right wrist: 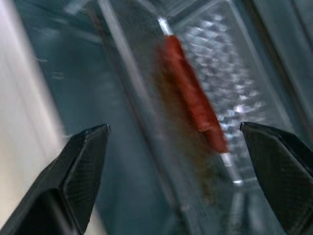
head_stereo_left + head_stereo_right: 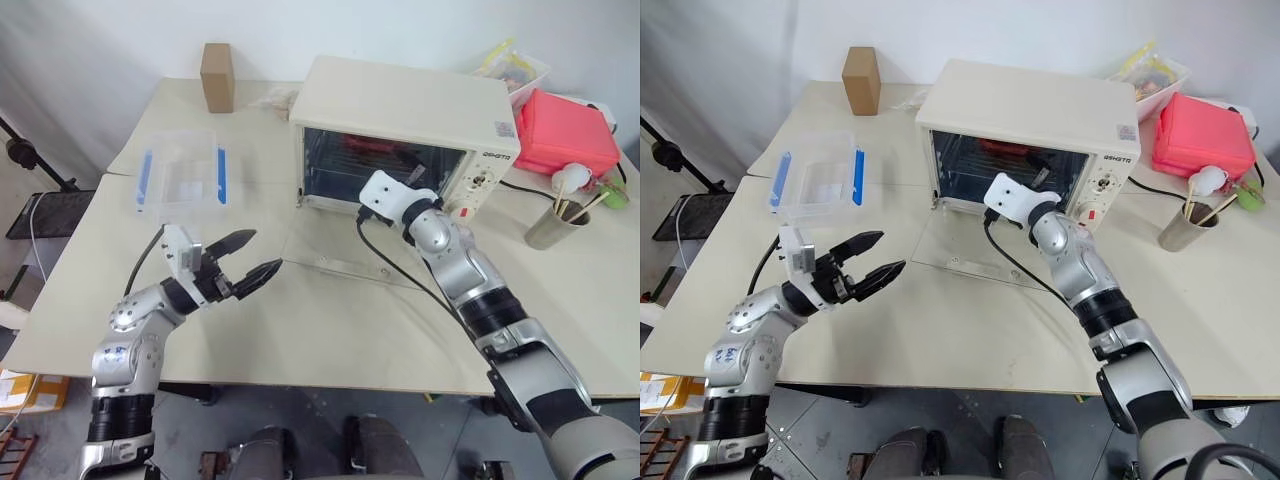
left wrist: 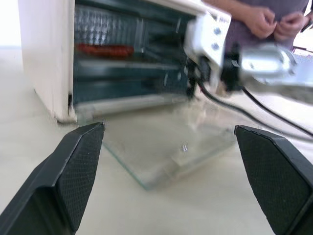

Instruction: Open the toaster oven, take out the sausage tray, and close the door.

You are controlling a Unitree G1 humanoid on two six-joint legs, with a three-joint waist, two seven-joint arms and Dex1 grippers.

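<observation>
The sausage (image 3: 104, 50) rests flat on its side low in the tray (image 3: 117, 57), so it will come along rather than roll off when I carry the tray.
The cream-white toaster oven (image 2: 400, 105) stands at the back of the table. Its glass door (image 2: 330, 240) lies folded down flat on the tabletop. Inside, the foil-lined sausage tray (image 1: 234, 83) holds a red-brown sausage (image 1: 193, 100); the sausage (image 3: 105, 49) also shows in the left wrist view. My right gripper (image 1: 174, 128) is open at the oven's mouth, pointing at the tray, with nothing between its fingers. Its white wrist (image 2: 390, 195) hangs over the door. My left gripper (image 2: 258, 253) is open and empty, left of the door and apart from it.
A clear plastic box with blue clips (image 2: 182, 170) and a cardboard box (image 2: 217, 76) sit at the back left. Right of the oven are a pink-red box (image 2: 562, 130) and a metal cup of utensils (image 2: 555, 225). A person (image 3: 264, 19) stands past the table's right end.
</observation>
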